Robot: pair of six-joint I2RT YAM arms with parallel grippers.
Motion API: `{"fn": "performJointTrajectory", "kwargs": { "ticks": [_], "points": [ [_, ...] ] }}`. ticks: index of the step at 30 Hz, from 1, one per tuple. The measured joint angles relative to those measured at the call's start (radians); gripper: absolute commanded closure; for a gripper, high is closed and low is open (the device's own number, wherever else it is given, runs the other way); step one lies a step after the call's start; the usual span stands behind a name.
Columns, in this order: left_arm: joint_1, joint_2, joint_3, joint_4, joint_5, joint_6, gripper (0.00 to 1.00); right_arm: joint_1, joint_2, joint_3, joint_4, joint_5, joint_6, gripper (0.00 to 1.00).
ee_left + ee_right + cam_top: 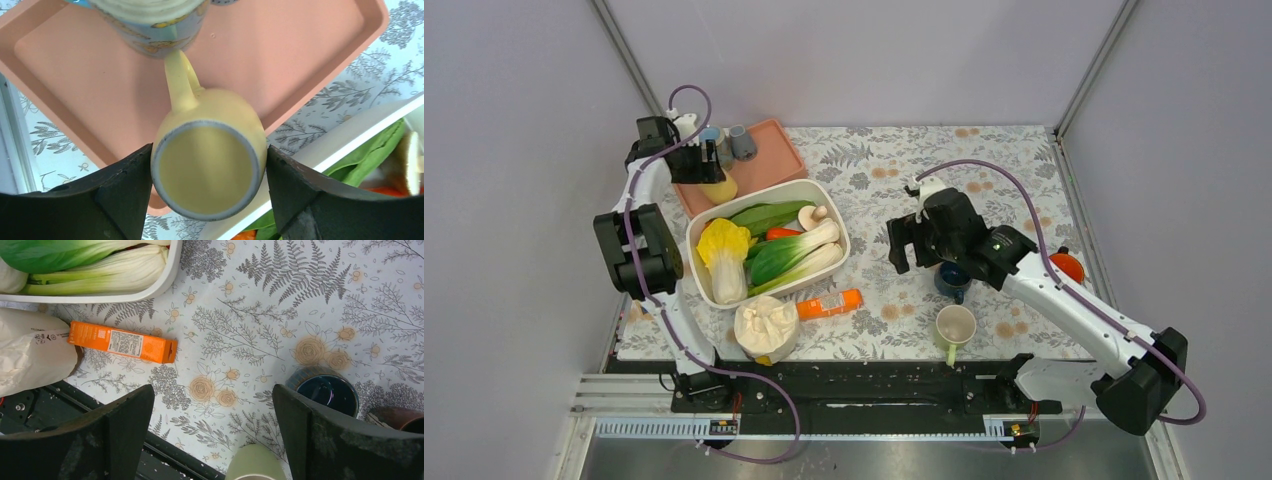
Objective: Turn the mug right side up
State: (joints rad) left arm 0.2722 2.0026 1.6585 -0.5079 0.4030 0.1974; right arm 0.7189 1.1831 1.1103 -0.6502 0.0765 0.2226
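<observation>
My open right gripper keeps going toward the mug and closes on its free rim, as my left gripper is holding the yellow mug by its base end.
A yellow mug is upside down, its flat base with a grey ring facing the left wrist camera and its handle pointing away. It is at the near edge of the pink tray; I cannot tell whether it rests on it or is lifted. My left gripper is shut on it, a finger pressed against each side. In the top view the mug shows just under my left gripper. My right gripper is open and empty above the table.
A patterned mug and a grey cup stand on the tray. A white bin of vegetables is beside it. An orange box, a white bag, a blue mug and an upright green mug lie near the front.
</observation>
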Motion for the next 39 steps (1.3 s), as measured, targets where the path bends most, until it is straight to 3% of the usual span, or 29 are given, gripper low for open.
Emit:
{"fn": "performJointTrajectory", "kwargs": {
  "ticks": [25,39],
  "points": [
    [-0.062,-0.005,0.117,-0.043,0.024,-0.167,1.00,0.000,0.078,0.000,0.110,-0.093,0.013,0.03],
    [-0.088,-0.072,0.103,-0.085,0.146,-0.263,1.00,0.000,0.127,0.000,0.249,-0.181,0.087,0.04]
  ]
}}
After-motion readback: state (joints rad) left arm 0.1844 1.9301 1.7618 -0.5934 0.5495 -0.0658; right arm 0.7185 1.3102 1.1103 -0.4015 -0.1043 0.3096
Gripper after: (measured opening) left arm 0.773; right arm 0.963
